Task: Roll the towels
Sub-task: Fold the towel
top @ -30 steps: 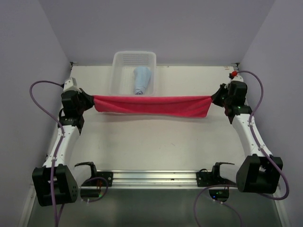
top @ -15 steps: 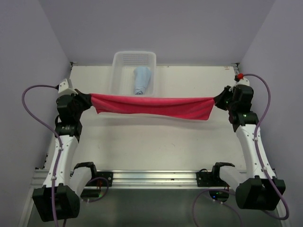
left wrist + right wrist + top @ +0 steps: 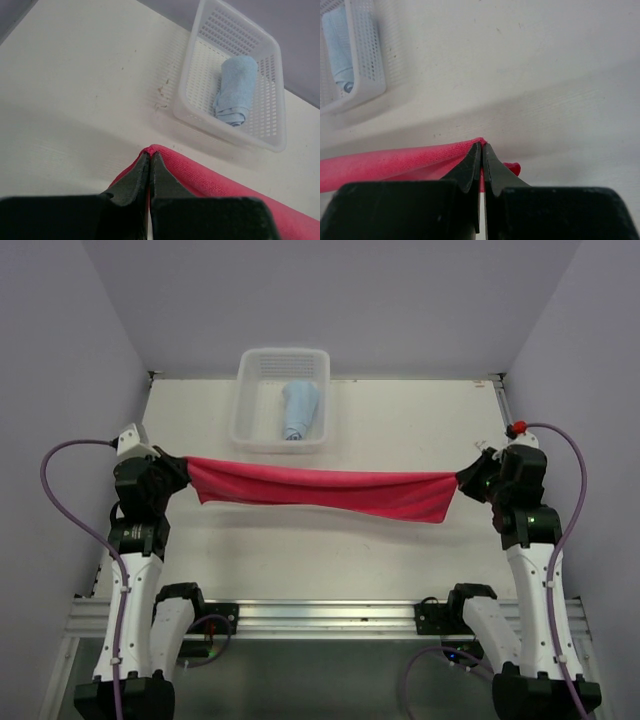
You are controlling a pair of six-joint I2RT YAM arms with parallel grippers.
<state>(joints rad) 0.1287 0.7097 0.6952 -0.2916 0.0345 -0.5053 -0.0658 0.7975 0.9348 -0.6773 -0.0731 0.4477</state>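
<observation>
I should keep lowering my left gripper until the cloth meets the table (image 3: 215, 513), since the red towel's top edge (image 3: 320, 471) runs straight and clear of the white basket.
A red towel (image 3: 320, 488) hangs stretched between my two grippers above the table. My left gripper (image 3: 183, 466) is shut on its left corner; in the left wrist view the jaws (image 3: 149, 156) pinch the red cloth (image 3: 210, 180). My right gripper (image 3: 462, 480) is shut on its right corner; in the right wrist view the jaws (image 3: 482, 146) pinch the red cloth (image 3: 395, 162). A rolled light blue towel (image 3: 299, 408) lies in the white basket (image 3: 250, 430); it also shows in the left wrist view (image 3: 235, 90).
The white mesh basket stands at the back middle of the white table (image 3: 400, 540), also seen in the left wrist view (image 3: 200, 45) and right wrist view (image 3: 367, 60). Purple walls close in both sides. A metal rail (image 3: 320, 615) runs along the near edge.
Both grippers have moved toward the near edge and outward, carrying the stretched red towel away from the basket. The towel now hangs lower in view, clear of the basket's front.
</observation>
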